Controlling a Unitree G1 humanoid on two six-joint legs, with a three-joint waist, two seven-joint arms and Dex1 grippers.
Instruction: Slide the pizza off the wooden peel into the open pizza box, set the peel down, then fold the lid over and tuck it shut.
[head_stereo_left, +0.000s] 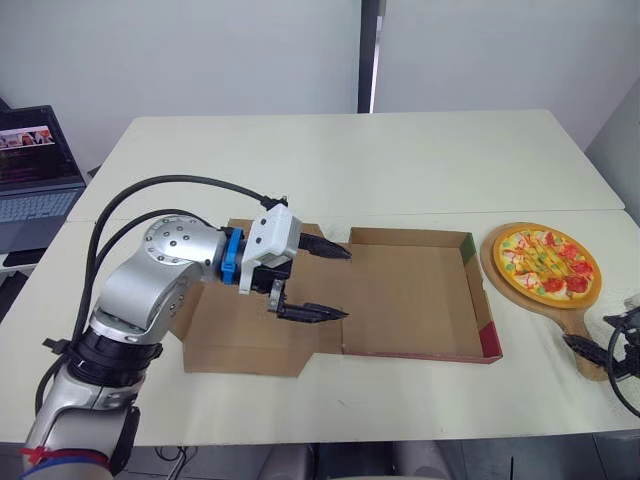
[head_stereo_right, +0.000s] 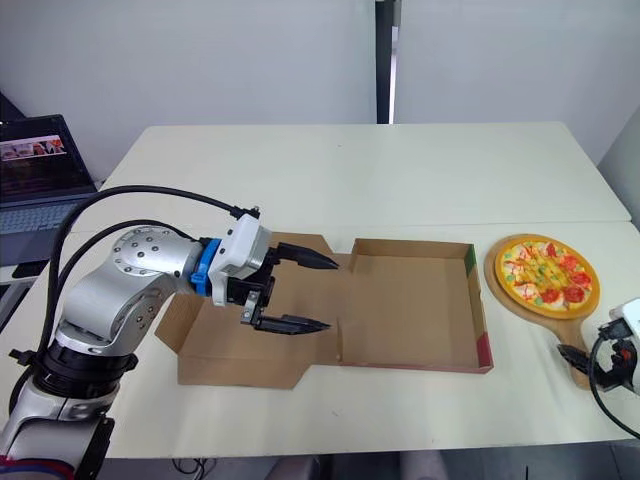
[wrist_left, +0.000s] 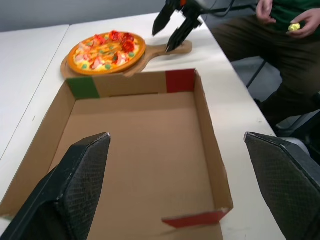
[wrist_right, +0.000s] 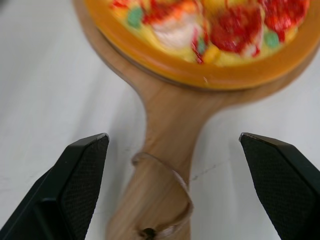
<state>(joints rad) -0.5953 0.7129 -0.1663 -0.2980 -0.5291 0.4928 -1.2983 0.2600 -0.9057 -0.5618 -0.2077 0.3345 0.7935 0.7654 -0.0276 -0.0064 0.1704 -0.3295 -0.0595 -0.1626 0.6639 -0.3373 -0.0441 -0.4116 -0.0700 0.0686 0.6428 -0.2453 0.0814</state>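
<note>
My gripper will slide the pizza (head_stereo_left: 547, 264) off the peel, and the pizza will stay round and whole, because an unbroken orange rim (head_stereo_left: 560, 301) goes all around it.
The pizza (head_stereo_left: 546, 262) lies on the round wooden peel (head_stereo_left: 591, 353) on the table, right of the open cardboard pizza box (head_stereo_left: 476, 290). The box's lid (head_stereo_left: 240, 345) lies flat to the left. My left gripper (head_stereo_left: 347, 284) is open and hovers over the seam between lid and tray, pointing into the box (wrist_left: 125, 85). My right gripper (wrist_right: 175, 185) is open at the table's right front, its fingers wide on either side of the peel's handle (wrist_right: 162, 150) without touching it. The left wrist view shows the pizza (wrist_left: 105, 52) beyond the box's far wall.
A laptop (head_stereo_left: 35, 165) stands open on a side surface at the far left. A seated person (wrist_left: 285, 35) is at the table's front side, hands (wrist_left: 305, 20) near the lap. A seam splits the white table (head_stereo_left: 350, 170) behind the box.
</note>
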